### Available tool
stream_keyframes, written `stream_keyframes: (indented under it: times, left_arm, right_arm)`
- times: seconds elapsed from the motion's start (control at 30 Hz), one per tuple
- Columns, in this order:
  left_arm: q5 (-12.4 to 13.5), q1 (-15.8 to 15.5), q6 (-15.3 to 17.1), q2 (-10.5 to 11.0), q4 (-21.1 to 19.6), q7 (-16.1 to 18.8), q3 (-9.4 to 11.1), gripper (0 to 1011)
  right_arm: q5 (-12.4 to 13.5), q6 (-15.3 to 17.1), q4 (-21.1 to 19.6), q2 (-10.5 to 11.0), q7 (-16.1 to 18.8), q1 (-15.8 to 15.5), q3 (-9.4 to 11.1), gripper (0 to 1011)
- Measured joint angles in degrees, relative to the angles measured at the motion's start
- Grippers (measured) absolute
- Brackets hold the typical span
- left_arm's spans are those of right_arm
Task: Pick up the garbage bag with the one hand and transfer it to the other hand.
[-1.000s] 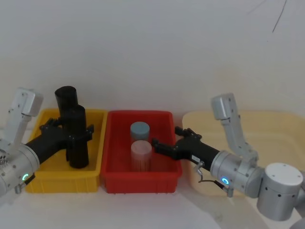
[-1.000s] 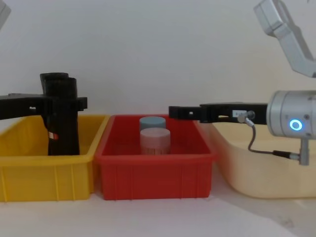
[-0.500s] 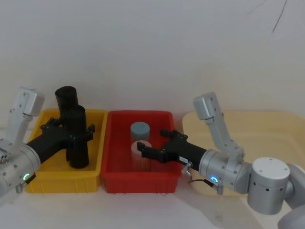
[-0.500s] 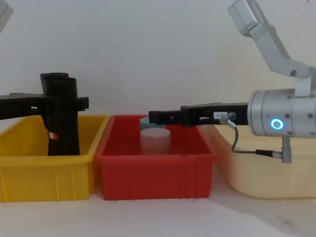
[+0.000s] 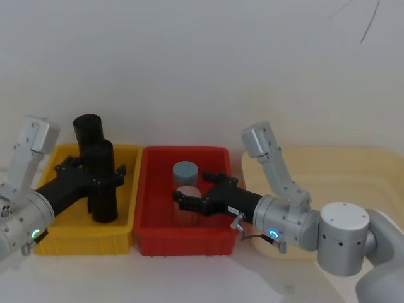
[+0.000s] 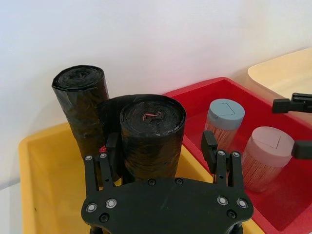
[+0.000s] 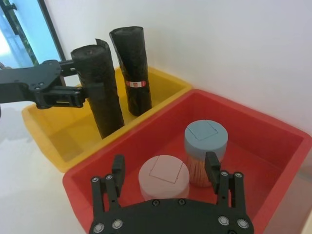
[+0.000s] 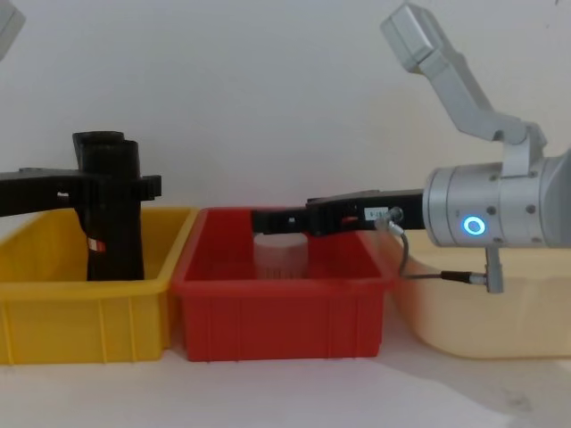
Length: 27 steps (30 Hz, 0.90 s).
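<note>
The garbage bag should bring its loose flap [image 6: 110,112] along, still curled, leaving the twin roll standing when I lift, as the flap joins the garbage bag's rim [image 6: 150,99].
The garbage bag [image 5: 102,189], a tall black roll, stands upright in the yellow bin [image 5: 63,243]. A twin roll [image 5: 87,129] with a red-and-white label [image 7: 137,83] stands just behind it. My left gripper [image 6: 161,146], on the green-ringed arm, is open and straddles the front roll's upper part; one finger [image 6: 111,146] sits close to it and the other [image 6: 209,146] stands clear. My right gripper [image 5: 189,190], on the blue-ringed arm, hovers open over the red bin [image 5: 149,189], just above the pink-lidded jar [image 7: 163,176].
A blue-lidded jar [image 5: 185,170] stands behind the pink-lidded one in the red bin. A wide beige tray [image 5: 353,170] lies to the right. A white wall rises close behind the bins, and the right arm's wrist camera mount [image 8: 419,31] sticks up high.
My right arm has swung left, carrying its open gripper from the red bin's right edge to above the jars. The left gripper and both rolls have stayed put.
</note>
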Motion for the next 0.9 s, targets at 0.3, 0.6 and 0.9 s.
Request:
stream_keyframes:
  times: [0.3,0.6,0.9]
  left_arm:
    - [0.0,0.0,0.0,0.0,0.0,0.0,0.0,1002]
    - [0.0,0.0,0.0,0.0,0.0,0.0,0.0,1002]
    - [0.0,0.0,0.0,0.0,0.0,0.0,0.0,988]
  right_arm:
    - [-1.3,-0.3,3.0,-0.8,0.8,1.7,-1.0,1004]
    - [-2.2,0.2,4.1,-0.9,1.9,2.4,-1.8,1004]
    - [-2.9,0.5,4.5,-1.0,2.3,2.4,-2.1,996]
